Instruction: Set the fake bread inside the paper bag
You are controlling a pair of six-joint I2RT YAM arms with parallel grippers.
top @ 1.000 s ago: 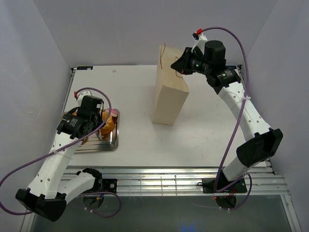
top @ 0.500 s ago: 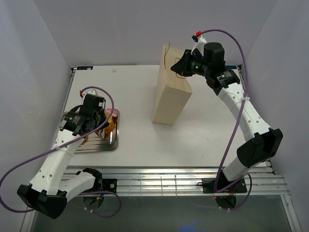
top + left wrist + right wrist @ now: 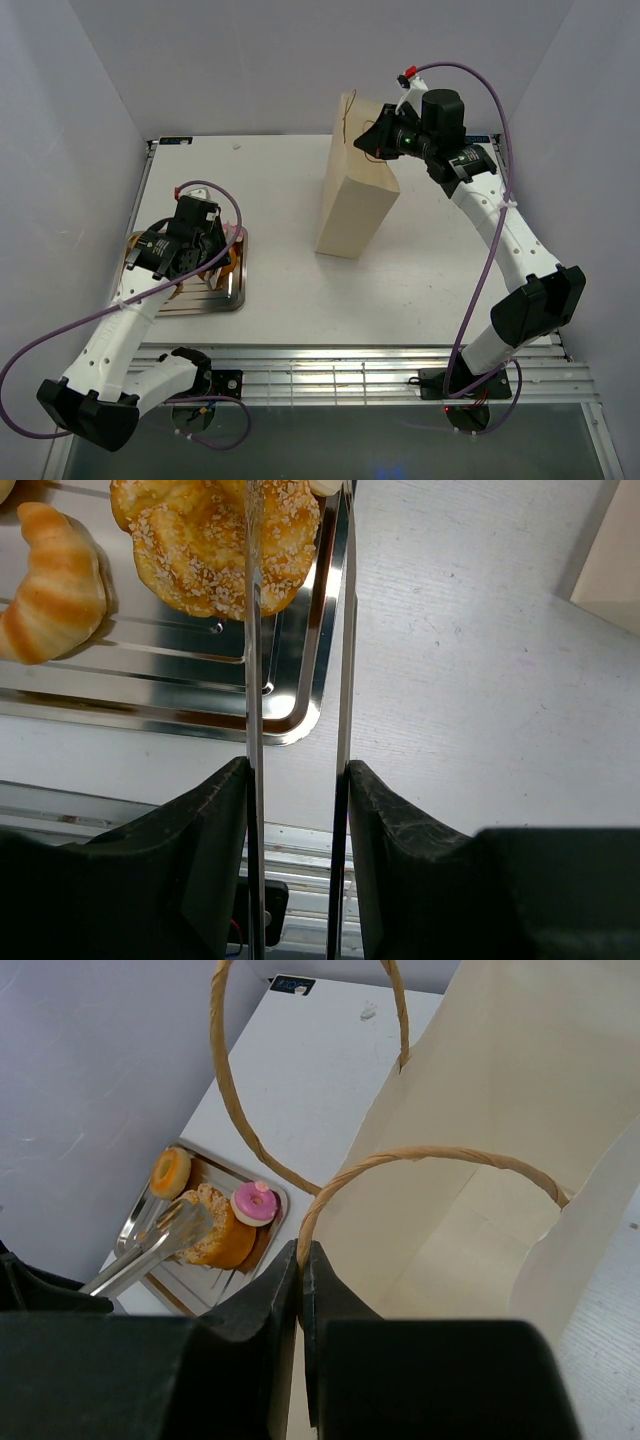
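The tongs are over the seeded bun's edge [image 3: 313,558], so I should open them with my left gripper and shift to the seeded bun's middle [image 3: 208,552] before squeezing and lifting.
The cream paper bag [image 3: 355,195] stands upright at mid-table, its mouth open in the right wrist view [image 3: 520,1110]. My right gripper [image 3: 378,140] is shut on one brown string handle [image 3: 420,1153] at the bag's top edge. The fake bread lies on a silver tray [image 3: 225,300]: a seeded golden bun [image 3: 215,540] and a croissant [image 3: 55,585]. My left gripper [image 3: 297,780] is shut on long metal tongs [image 3: 252,680]. The tong blades are apart and reach over the bun's right edge and the tray rim. The left gripper [image 3: 200,262] hovers over the tray.
A pink-iced doughnut [image 3: 255,1202] and an orange ring doughnut [image 3: 170,1170] also lie on the tray. White walls close in the left, back and right. A slatted metal rail [image 3: 340,375] runs along the near edge.
The right gripper has lowered the bag's handle a little. The left gripper with the tongs has shifted slightly over the tray.
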